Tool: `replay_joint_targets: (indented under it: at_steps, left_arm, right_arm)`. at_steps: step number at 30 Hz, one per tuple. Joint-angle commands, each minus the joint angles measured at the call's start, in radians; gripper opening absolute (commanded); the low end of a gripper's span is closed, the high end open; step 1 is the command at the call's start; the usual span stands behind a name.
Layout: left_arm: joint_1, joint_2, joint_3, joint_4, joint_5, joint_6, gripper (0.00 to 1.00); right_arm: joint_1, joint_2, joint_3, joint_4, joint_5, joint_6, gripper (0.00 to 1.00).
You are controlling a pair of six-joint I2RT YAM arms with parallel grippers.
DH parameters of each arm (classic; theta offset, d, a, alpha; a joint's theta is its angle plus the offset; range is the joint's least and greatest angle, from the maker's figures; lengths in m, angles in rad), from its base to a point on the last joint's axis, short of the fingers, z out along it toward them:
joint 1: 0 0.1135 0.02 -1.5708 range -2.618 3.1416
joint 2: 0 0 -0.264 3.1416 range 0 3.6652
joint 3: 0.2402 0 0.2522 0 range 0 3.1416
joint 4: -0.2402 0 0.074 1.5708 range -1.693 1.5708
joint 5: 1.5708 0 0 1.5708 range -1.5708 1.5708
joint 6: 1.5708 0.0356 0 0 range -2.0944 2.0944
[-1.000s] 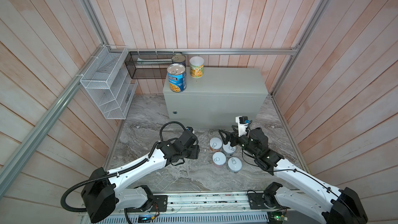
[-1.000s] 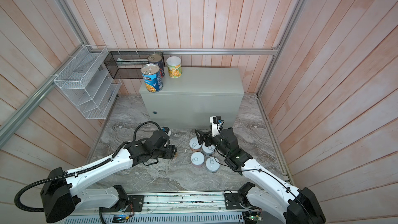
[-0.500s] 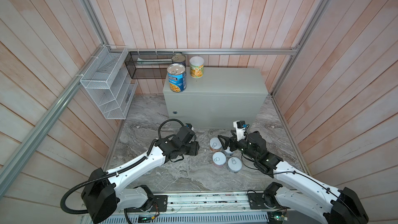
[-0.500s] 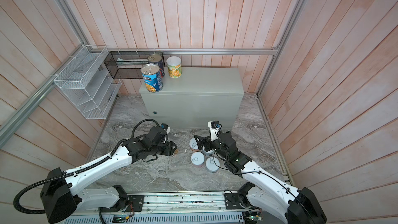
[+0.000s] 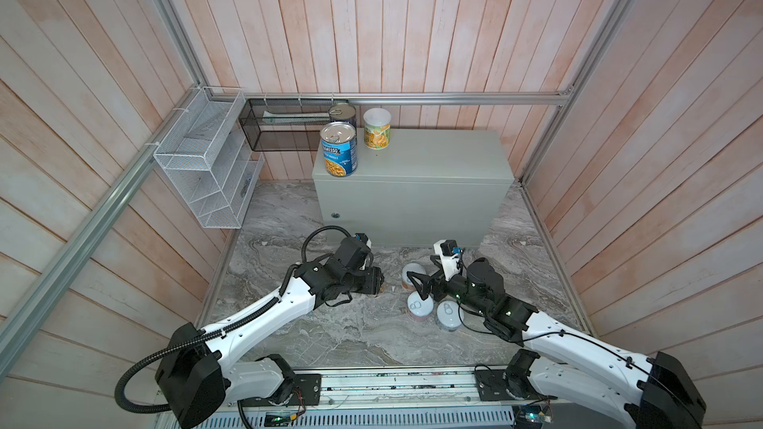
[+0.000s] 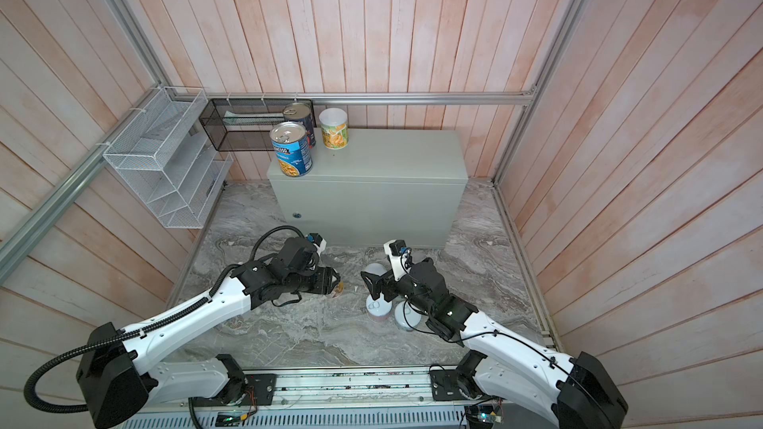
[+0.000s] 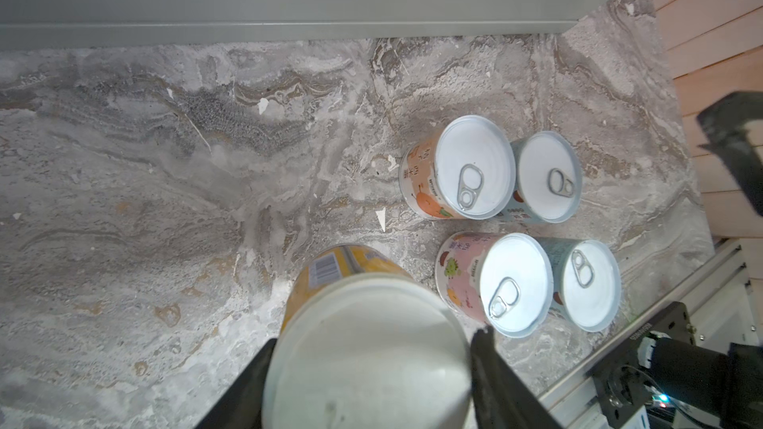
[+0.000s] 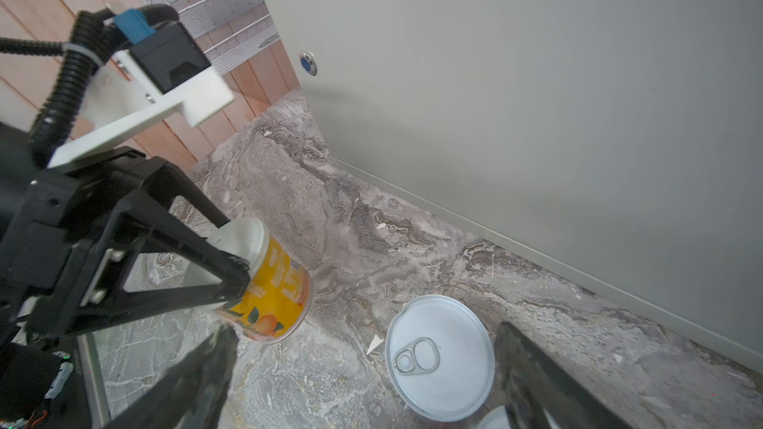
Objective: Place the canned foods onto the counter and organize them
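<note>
My left gripper holds the yellow can's lid end (image 8: 248, 240). My right gripper should keep moving toward the can's free lower part (image 8: 278, 302) until its fingers are on both sides of that part.
My left gripper (image 7: 371, 348) is shut on a yellow can with a white lid (image 7: 363, 348). It grips the can at the lid end and holds it tilted just over the marble floor (image 8: 272, 290). Four short pull-tab cans (image 7: 470, 167) (image 7: 545, 177) (image 7: 508, 282) (image 7: 586, 282) stand grouped on the floor. My right gripper (image 8: 365, 330) is open and hovers over one of them (image 8: 439, 352), its jaws on either side. On the grey-green counter (image 5: 413, 158) stand a blue Progresso can (image 5: 339, 149), a second metal-topped can (image 5: 342, 113) and a white-lidded can (image 5: 376, 129), all at its left end.
A white wire rack (image 5: 206, 167) hangs on the left wall and a black mesh basket (image 5: 285, 125) on the back wall beside the counter. Wooden walls close in both sides. The arms' base rail (image 5: 392, 381) runs along the front.
The right gripper has crept a little nearer and lower over the short cans, still open. The left gripper has barely shifted and keeps its hold on the yellow can.
</note>
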Motion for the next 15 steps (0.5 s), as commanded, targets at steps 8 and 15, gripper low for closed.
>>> replay_joint_targets:
  at_steps: [8, 15]
  left_arm:
    - [0.014, -0.006, 0.113, 0.027, 0.072, 0.04, 0.43]
    - [0.016, -0.018, 0.144, 0.013, 0.094, 0.045, 0.43]
  right_arm:
    - [0.081, 0.058, -0.003, 0.072, -0.005, -0.077, 0.96]
    - [0.118, 0.086, 0.006, 0.101, -0.007, -0.099, 0.96]
